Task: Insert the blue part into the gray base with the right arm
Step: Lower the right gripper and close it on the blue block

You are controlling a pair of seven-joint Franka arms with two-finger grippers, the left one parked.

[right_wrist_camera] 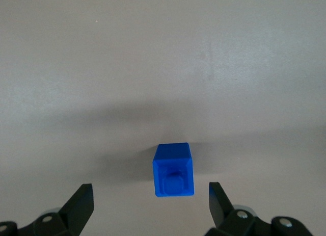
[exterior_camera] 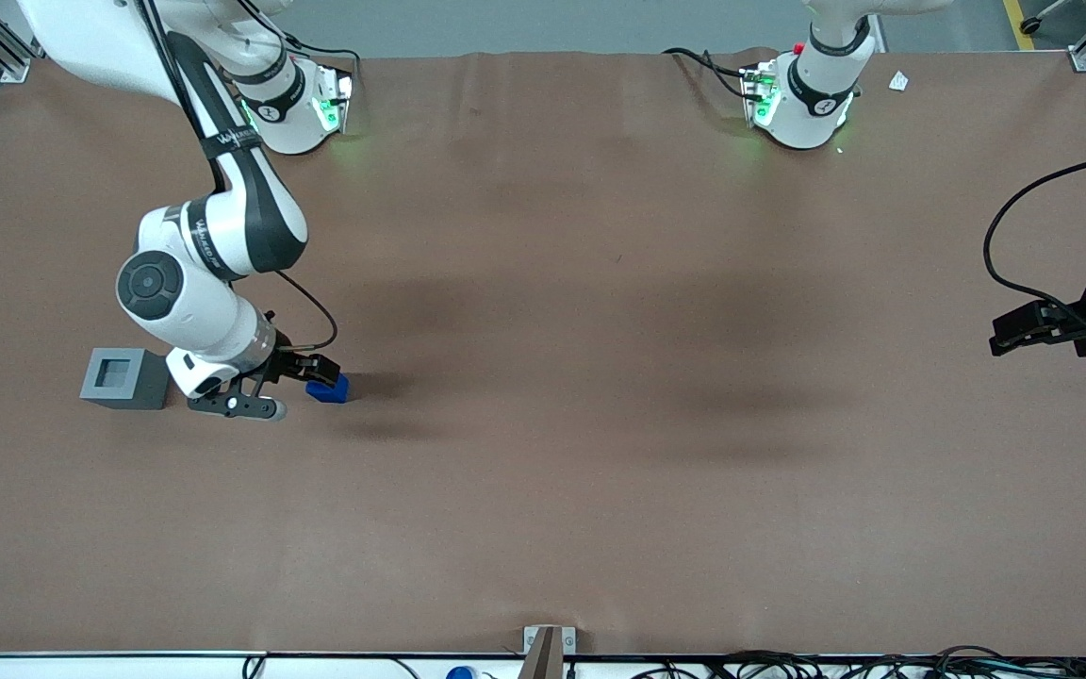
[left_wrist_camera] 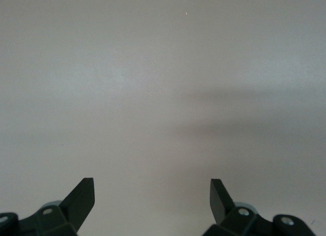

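I expect the blue part (exterior_camera: 329, 390) to stick up well above the base's rim once I put it in, since the square hollow in the gray base (exterior_camera: 113, 373) looks shallow.
The blue part (exterior_camera: 329, 389) rests on the brown table, its studded face turned toward the right wrist camera (right_wrist_camera: 173, 169). My right gripper (exterior_camera: 290, 387) hangs low over the table and is open (right_wrist_camera: 150, 200). The blue part sits just ahead of the fingertips, within the gap between them and closer to one finger (right_wrist_camera: 218, 198) than to the other; nothing touches it. The gray base (exterior_camera: 123, 377), its square recess facing up, stands on the table beside the arm's wrist, farther toward the working arm's end than the blue part.
Both arm bases (exterior_camera: 303, 104) (exterior_camera: 802, 99) stand at the table edge farthest from the front camera. The parked arm's gripper (exterior_camera: 1038, 330) and its black cable (exterior_camera: 1005, 236) hang over its end of the table. A small bracket (exterior_camera: 548, 651) sits at the near edge.
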